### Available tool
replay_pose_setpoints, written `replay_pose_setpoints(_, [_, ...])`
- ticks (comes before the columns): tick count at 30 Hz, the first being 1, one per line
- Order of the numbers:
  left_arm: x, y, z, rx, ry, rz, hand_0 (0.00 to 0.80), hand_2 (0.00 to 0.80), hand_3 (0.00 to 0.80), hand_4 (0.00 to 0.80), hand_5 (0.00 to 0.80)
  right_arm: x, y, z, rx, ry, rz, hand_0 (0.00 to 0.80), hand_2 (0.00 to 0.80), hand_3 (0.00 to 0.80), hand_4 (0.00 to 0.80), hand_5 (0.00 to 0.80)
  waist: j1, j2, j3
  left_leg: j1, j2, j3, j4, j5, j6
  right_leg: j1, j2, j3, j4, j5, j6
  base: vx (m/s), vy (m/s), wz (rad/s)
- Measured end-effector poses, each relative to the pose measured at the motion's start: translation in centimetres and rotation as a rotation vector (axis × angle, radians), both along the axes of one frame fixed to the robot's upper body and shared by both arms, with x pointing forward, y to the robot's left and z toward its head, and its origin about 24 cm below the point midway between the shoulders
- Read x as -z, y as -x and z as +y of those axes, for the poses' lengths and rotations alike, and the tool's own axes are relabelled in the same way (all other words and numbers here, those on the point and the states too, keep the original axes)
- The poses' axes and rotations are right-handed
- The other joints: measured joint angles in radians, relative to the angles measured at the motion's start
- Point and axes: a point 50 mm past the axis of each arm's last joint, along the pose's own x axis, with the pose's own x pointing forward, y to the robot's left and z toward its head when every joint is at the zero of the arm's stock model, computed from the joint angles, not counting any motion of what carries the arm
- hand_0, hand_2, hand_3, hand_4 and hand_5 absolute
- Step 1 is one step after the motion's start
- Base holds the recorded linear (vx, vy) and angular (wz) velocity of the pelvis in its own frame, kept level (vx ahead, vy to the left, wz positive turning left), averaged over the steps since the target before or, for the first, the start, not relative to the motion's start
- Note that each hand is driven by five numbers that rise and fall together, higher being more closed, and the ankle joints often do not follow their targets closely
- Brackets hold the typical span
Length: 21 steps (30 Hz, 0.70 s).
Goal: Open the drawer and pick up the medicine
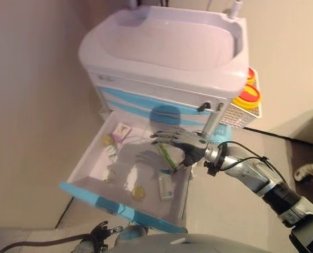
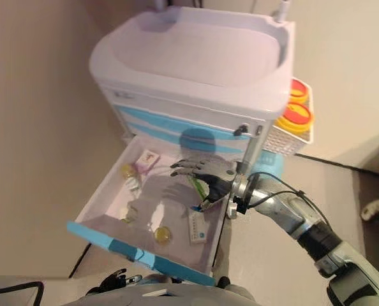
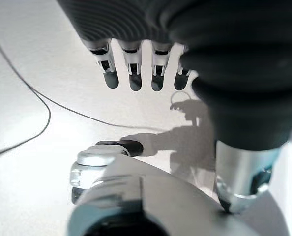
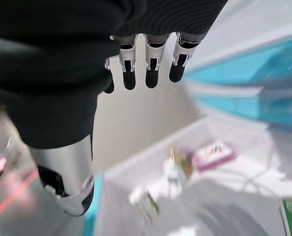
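Observation:
My gripper will find an upright clear bottle of capsules when it lifts the yellow round pack, because the pack shows as a disc from above.
The white and blue cart has its bottom drawer pulled wide open. Medicines lie inside: a green and white box, a white box, a pink and white box, a small bottle and yellow round packs. My right hand hovers open over the drawer's right side, fingers straight, just above the green and white box, holding nothing. My left hand hangs low in front of the drawer, fingers straight over the floor.
A perforated side basket on the cart's right holds yellow and red containers. A wall runs along the left of the cart. A white caster of other equipment shows at the far right on the floor.

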Motion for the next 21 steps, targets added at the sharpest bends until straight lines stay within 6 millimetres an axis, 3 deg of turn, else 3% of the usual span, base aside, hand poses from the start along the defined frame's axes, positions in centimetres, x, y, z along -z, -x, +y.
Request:
replay_pose_setpoints(9, [0.3, 2.1, 0.1, 0.009, 0.005, 0.077, 0.000, 0.000, 0.000, 0.000, 0.000, 5.9, -0.2, -0.4, 0.045, 0.237, 0.096, 0.000, 0.000, 0.000, 0.000, 0.000, 0.106, -0.012, 0.020, 0.000, -0.017, -0.094, -0.017, 0.015, -0.005, 0.071, 0.002, -0.111, -0.068, 0.003, -0.004, 0.024, -0.023, 0.38])
replay_pose_setpoints(15, [0.2, 2.0, 0.0, 0.025, 0.011, 0.076, 0.000, 0.000, 0.000, 0.000, 0.000, 7.4, -0.5, -0.5, 0.058, 0.319, 0.110, 0.000, 0.000, 0.000, 0.000, 0.000, 0.153, -0.022, 0.028, -0.001, -0.021, -0.122, -0.018, 0.015, -0.006, 0.091, 0.003, -0.144, -0.087, 0.003, -0.002, 0.014, -0.014, 0.15])
replay_pose_setpoints(21, [0.2, 1.8, 0.0, 0.030, 0.014, 0.070, 0.000, 0.000, 0.000, 0.000, 0.000, 9.1, -0.3, -0.4, 0.079, 0.355, 0.137, 0.000, 0.000, 0.000, 0.000, 0.000, 0.172, -0.035, 0.036, -0.004, -0.032, -0.151, -0.018, 0.016, -0.008, 0.103, 0.003, -0.168, -0.101, 0.002, 0.000, 0.014, -0.014, 0.12])
